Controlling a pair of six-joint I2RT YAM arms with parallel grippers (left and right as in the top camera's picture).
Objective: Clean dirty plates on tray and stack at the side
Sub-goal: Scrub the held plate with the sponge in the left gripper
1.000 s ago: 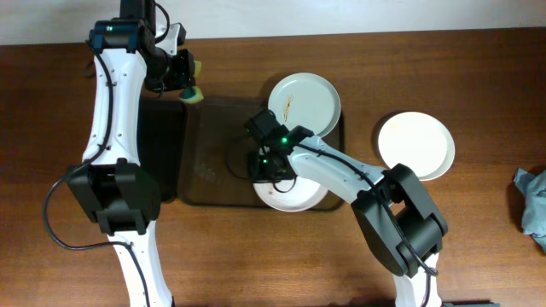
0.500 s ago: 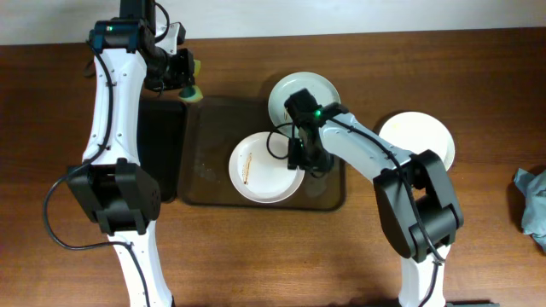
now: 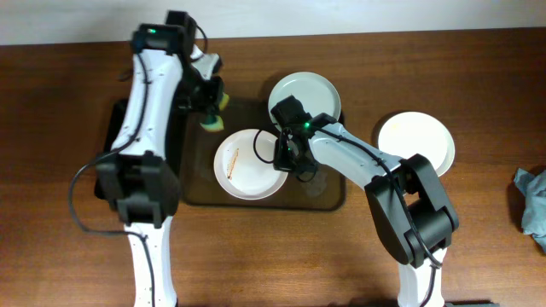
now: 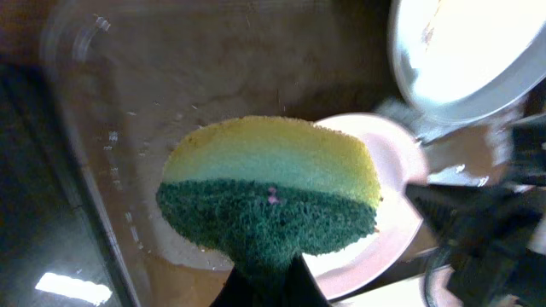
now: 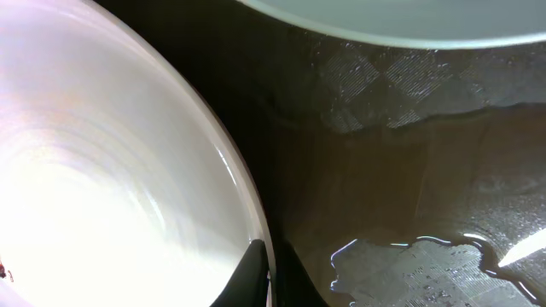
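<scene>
The white plate has an orange-brown smear (image 3: 232, 162) and the sponge is hovering off the plate, so my left gripper should press the sponge onto that smeared side (image 3: 227, 165) before stacking.
A white plate (image 3: 247, 166) with an orange-brown smear lies on the brown tray (image 3: 198, 192). My right gripper (image 3: 287, 159) is shut on its right rim; the right wrist view shows the rim (image 5: 230, 170) pinched between the fingers (image 5: 266, 277). My left gripper (image 3: 205, 109) is shut on a yellow-green sponge (image 3: 212, 122), held above the tray's upper left, close to the plate; it fills the left wrist view (image 4: 273, 196). A pale mint plate (image 3: 304, 101) with a smear sits on the tray's upper right. Another white plate (image 3: 416, 145) rests on the table to the right.
A smaller black tray (image 3: 141, 145) lies left of the brown tray, under my left arm. A grey-blue cloth (image 3: 533, 205) sits at the right table edge. Water puddles (image 5: 426, 256) lie on the brown tray's floor.
My left arm has swung right from above the black tray, carrying the sponge over the brown tray. My right gripper has slid the white plate leftward on the tray.
</scene>
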